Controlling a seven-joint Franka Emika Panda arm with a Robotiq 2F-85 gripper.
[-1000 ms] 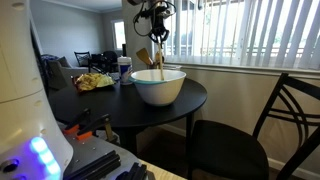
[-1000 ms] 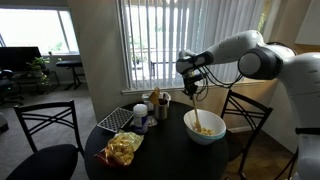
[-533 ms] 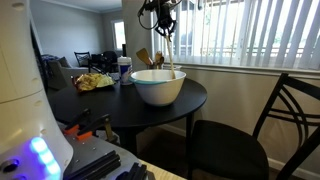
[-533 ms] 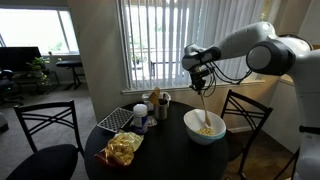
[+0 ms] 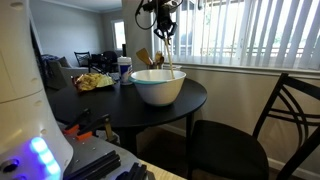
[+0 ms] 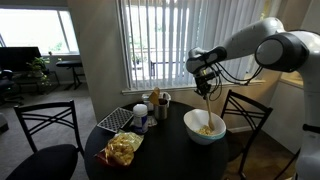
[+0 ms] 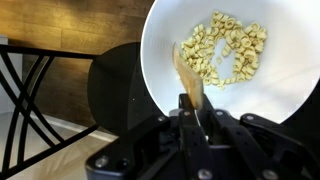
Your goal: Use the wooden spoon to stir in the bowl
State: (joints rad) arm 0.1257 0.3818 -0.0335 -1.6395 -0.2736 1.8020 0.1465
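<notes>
The wooden spoon's head (image 7: pixel 181 56) is down inside the large white bowl (image 5: pixel 160 91) next to the food, so my gripper should keep the spoon's handle above the bowl and let go of it there.
The large white bowl (image 5: pixel 158 86) (image 6: pixel 204 127) stands on the round dark table in both exterior views and fills the top of the wrist view (image 7: pixel 270 90). Pale food pieces (image 7: pixel 228 52) lie in it. My gripper (image 5: pixel 165 29) (image 6: pixel 205 87) (image 7: pixel 195 108) hangs above the bowl, shut on the handle of the wooden spoon (image 7: pixel 190 78). The spoon (image 5: pixel 169 58) (image 6: pixel 206 108) hangs nearly upright, its head down inside the bowl near the food.
A cup of orange-brown wooden utensils (image 5: pixel 148 59) (image 6: pixel 158 101), a small white-and-blue canister (image 5: pixel 124 69), a bag of chips (image 5: pixel 93 82) (image 6: pixel 123 148) and a wire rack (image 6: pixel 116 119) share the table (image 5: pixel 190 97). Dark chairs (image 5: pixel 245 135) (image 6: pixel 45 135) stand around it. Window blinds lie behind.
My gripper with the spoon has moved sideways across the bowl, from over one side toward the other, and the spoon has stayed nearly upright.
</notes>
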